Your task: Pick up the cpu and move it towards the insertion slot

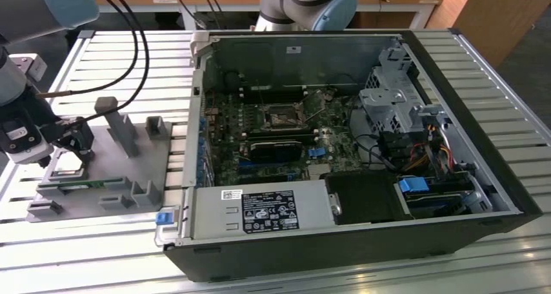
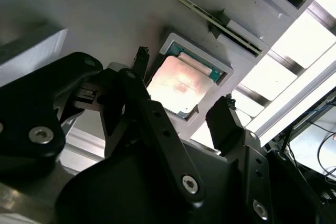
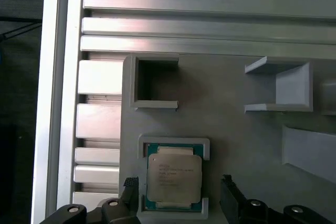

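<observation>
The grey brackets (image 3: 174, 140) leave the top and sides of the cpu (image 3: 174, 178) uncovered. I expect the cpu to come loose right away and stay level as I lift it.
The cpu (image 3: 173, 177) (image 2: 181, 85), a small square chip with a silvery top, lies flat in a framed recess of the grey plastic tray (image 1: 120, 171). In both wrist views my gripper (image 3: 179, 182) (image 2: 182, 82) stands open just above it, one black finger (image 3: 131, 184) on each side of the chip with a gap between each finger and its edges. In the exterior view the gripper (image 1: 73, 142) hangs over the tray's far left part. The insertion slot (image 1: 282, 118), a dark square socket in a metal bracket, sits on the motherboard inside the open computer case, near the exterior view's middle.
The tray carries upright grey posts (image 1: 116, 123) and a thin green memory stick (image 1: 82, 184) in a slot. The open computer case (image 1: 344, 146) has tall walls, cables and a drive cage. Black cables (image 1: 129, 42) hang above the slatted aluminium table (image 1: 103, 242).
</observation>
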You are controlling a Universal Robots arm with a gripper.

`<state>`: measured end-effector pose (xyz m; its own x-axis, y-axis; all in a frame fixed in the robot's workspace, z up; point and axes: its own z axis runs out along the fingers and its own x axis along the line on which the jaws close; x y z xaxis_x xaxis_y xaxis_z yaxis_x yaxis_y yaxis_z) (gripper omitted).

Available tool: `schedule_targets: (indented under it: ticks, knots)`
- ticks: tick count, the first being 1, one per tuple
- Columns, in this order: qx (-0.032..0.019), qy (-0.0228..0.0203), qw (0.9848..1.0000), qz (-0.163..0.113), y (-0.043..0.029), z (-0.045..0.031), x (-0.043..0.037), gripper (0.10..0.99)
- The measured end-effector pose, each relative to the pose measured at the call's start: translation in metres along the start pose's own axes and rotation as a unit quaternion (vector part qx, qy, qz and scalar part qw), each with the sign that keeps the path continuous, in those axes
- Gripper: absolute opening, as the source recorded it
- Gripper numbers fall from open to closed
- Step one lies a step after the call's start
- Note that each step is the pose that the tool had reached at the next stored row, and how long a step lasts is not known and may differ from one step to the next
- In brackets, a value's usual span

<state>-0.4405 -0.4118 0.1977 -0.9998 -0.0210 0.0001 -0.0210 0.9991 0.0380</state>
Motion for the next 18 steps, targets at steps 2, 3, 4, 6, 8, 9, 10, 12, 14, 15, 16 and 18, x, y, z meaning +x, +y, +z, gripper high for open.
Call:
schedule_targets:
  ticks: [2,3,4,6,8,9,10,12,14,15,16,18]
  knots:
    - [0.0000,-0.0001,1.0000,0.000,0.0003,0.0025,0.0002,0.718]
    - [0.0000,0.0000,1.0000,0.000,0.0007,0.0035,0.0003,0.718]
    - [0.0000,0.0001,1.0000,0.000,0.0012,0.0044,0.0003,0.718]
    - [0.0000,0.0000,1.0000,0.000,0.0022,0.0061,0.0002,0.718]
    - [0.0000,0.0001,1.0000,0.000,0.0026,0.0075,0.0005,0.718]
    - [0.0000,0.0001,1.0000,0.000,0.0027,0.0082,0.0009,0.718]
    - [0.0000,0.0000,1.0000,0.000,0.0028,0.0089,0.0012,0.718]
    - [0.0000,0.0000,1.0000,0.000,0.0029,0.0102,0.0015,0.639]
    - [0.0000,0.0001,1.0000,0.000,0.0030,0.0113,0.0019,0.639]
    - [0.0000,0.0001,1.0000,0.000,0.0030,0.0119,0.0020,0.573]
    - [0.0000,0.0000,1.0000,0.000,0.0030,0.0122,0.0021,0.573]
    - [0.0000,0.0001,1.0000,0.000,0.0031,0.0127,0.0024,0.573]
